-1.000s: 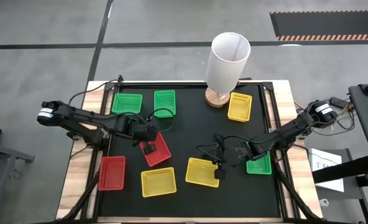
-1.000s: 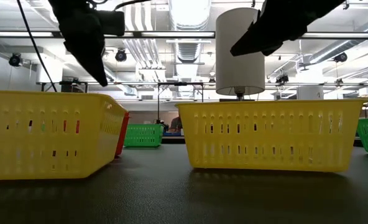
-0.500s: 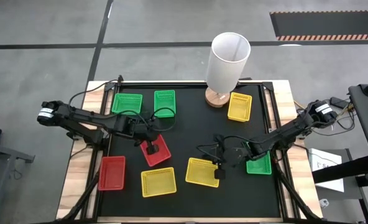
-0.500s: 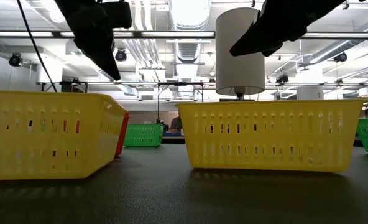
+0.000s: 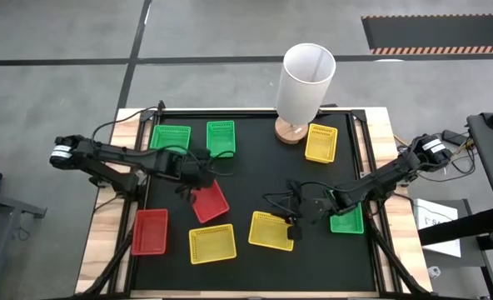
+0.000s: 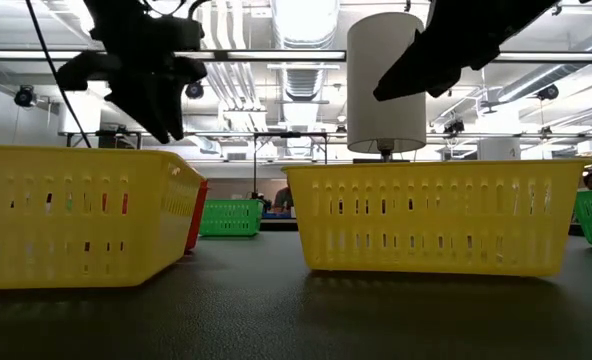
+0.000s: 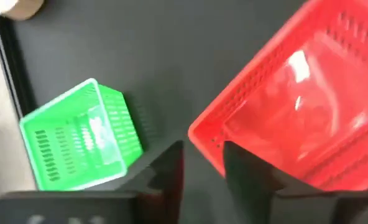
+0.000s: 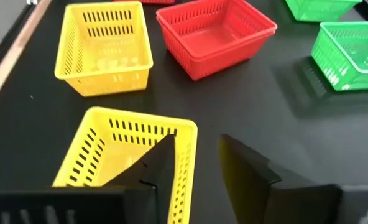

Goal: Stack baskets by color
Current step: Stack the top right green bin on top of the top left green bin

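The green basket will fit down inside the other far green basket when the robot lowers it, because the slatted walls get narrower from the basket's rim to its bottom.
Several red, green and yellow baskets lie apart, bottoms down, on the black table. My left gripper hangs open above the far corner of a middle red basket, touching nothing. A green basket lies beside it. My right gripper hangs open over the right-hand wall of a yellow basket, well clear of it. In the low view both grippers stand high above the yellow baskets.
Two green baskets and a yellow one lie at the far side. A red and a yellow lie near the front left, a green at the right. A tall white cylinder stands far middle.
My left gripper has rolled about its own pointing line while staying over the red basket's far part, and in the low view its tip has spread from one point into two fingers, as the roll has brought both into view. No basket has moved.
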